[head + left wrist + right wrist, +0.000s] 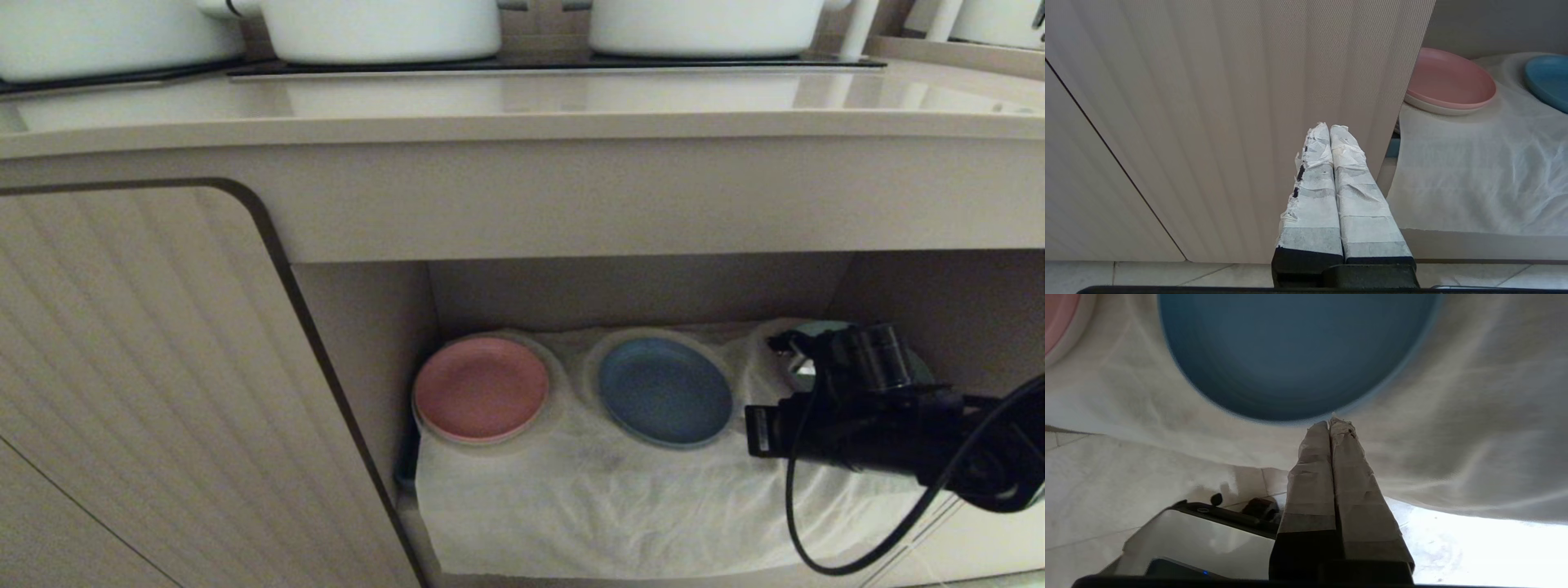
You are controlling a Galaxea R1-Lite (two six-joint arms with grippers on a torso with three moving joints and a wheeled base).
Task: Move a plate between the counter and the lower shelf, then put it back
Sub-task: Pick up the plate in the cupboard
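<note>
I go on moving my right gripper in and next need to open its shut fingers to get them astride the blue plate's rim, as the blue plate's near rim is clear ahead of them.
The light blue plate lies in the middle of the lower shelf, on a white cloth. My right arm reaches into the niche from the right. In the right wrist view the right gripper is shut and empty, its taped tips just short of the blue plate's near rim. The left gripper is shut and empty, and hangs parked before the ribbed cabinet door. The counter runs above the niche.
A pink plate lies left of the blue one. A green plate shows partly behind my right arm. White pots stand on the black hob. The ribbed door closes off the left side.
</note>
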